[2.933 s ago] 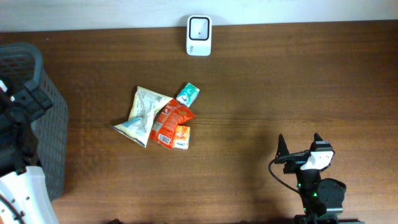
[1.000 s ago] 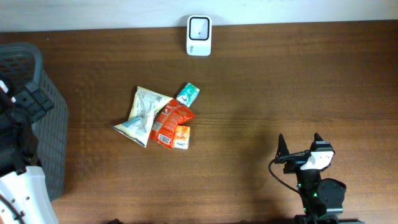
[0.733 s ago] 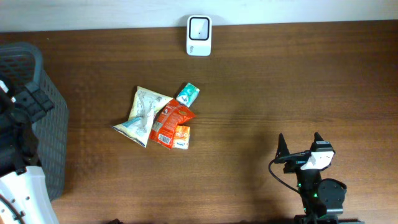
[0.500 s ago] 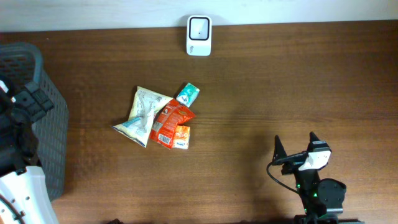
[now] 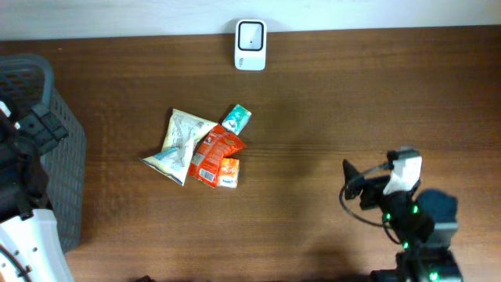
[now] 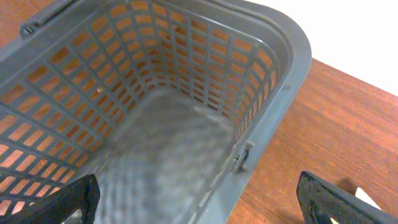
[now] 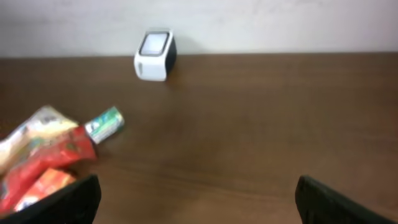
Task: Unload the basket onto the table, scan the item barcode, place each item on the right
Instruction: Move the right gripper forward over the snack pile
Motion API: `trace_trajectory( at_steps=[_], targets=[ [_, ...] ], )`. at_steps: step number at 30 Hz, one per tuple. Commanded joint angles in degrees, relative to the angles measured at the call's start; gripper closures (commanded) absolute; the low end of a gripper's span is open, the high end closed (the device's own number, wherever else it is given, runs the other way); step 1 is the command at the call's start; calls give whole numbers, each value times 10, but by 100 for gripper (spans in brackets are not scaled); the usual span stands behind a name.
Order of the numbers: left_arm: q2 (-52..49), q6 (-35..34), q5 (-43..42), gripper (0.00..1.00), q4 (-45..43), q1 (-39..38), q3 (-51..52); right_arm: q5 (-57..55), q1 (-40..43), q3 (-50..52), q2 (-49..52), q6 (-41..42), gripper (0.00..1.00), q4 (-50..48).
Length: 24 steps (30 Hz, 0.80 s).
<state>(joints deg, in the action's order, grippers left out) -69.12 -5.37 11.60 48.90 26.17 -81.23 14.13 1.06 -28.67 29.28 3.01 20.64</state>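
Observation:
The pale bag is lying against the red packet (image 5: 210, 133), and my right gripper is still well to the right of it, so it should go left toward the bag's middle (image 5: 192, 124) next until its fingers close there.
A heap of snack packets lies left of the table's middle: a pale bag (image 5: 182, 137), a red packet (image 5: 213, 153), a small orange one (image 5: 229, 172) and a teal one (image 5: 236, 118). A barcode can be made out from here. The white scanner (image 5: 250, 34) stands at the far edge, also in the right wrist view as the scanner (image 7: 155, 46). My right gripper (image 7: 198, 208) is open and empty at the near right, well away from the red packet (image 7: 43, 163). My left gripper (image 6: 199, 208) hangs open over the grey basket (image 6: 273, 37), holding nothing.
The grey basket (image 5: 55, 149) takes up the table's left edge, with my left arm above it. Bare brown wood (image 5: 352, 102) lies between the heap, the scanner and my right arm (image 5: 407, 211).
My right arm has shifted to the right and up in the overhead view, its gripper turned toward the heap. The left arm and the packets have stayed put.

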Motion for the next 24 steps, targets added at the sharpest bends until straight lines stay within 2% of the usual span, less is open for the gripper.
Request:
trace_trajectory(
  at_steps=[1,5,8,11,13,14,16,18,19,21,24],
  targets=[
    [-3,7,2,1,1,3,-2,37,-3,-128,112,2,1,83],
    [-3,7,2,1,1,3,-2,99,-3,-287,256,2,1,228],
    [-3,7,2,1,1,3,-2,212,-3,-375,349,4,1,283],
    [-3,7,2,1,1,3,-2,354,-4,-407,435,4,1,241],
    [-3,7,2,1,1,3,-2,406,-14,-407,481,4,2,201],
    [-3,7,2,1,1,3,-2,410,-25,-407,502,6,1,183],
    [-3,7,2,1,1,3,-2,385,-69,-407,551,59,2,129],
    [-3,7,2,1,1,3,-2,302,-153,-424,617,149,8,51],
    [-3,7,2,1,1,3,-2,282,-173,-438,634,160,8,44],
    [-3,7,2,1,1,3,-2,243,-213,-487,673,164,9,50],
    [-3,7,2,1,1,3,-2,169,-276,-624,767,163,9,125]
  ],
)
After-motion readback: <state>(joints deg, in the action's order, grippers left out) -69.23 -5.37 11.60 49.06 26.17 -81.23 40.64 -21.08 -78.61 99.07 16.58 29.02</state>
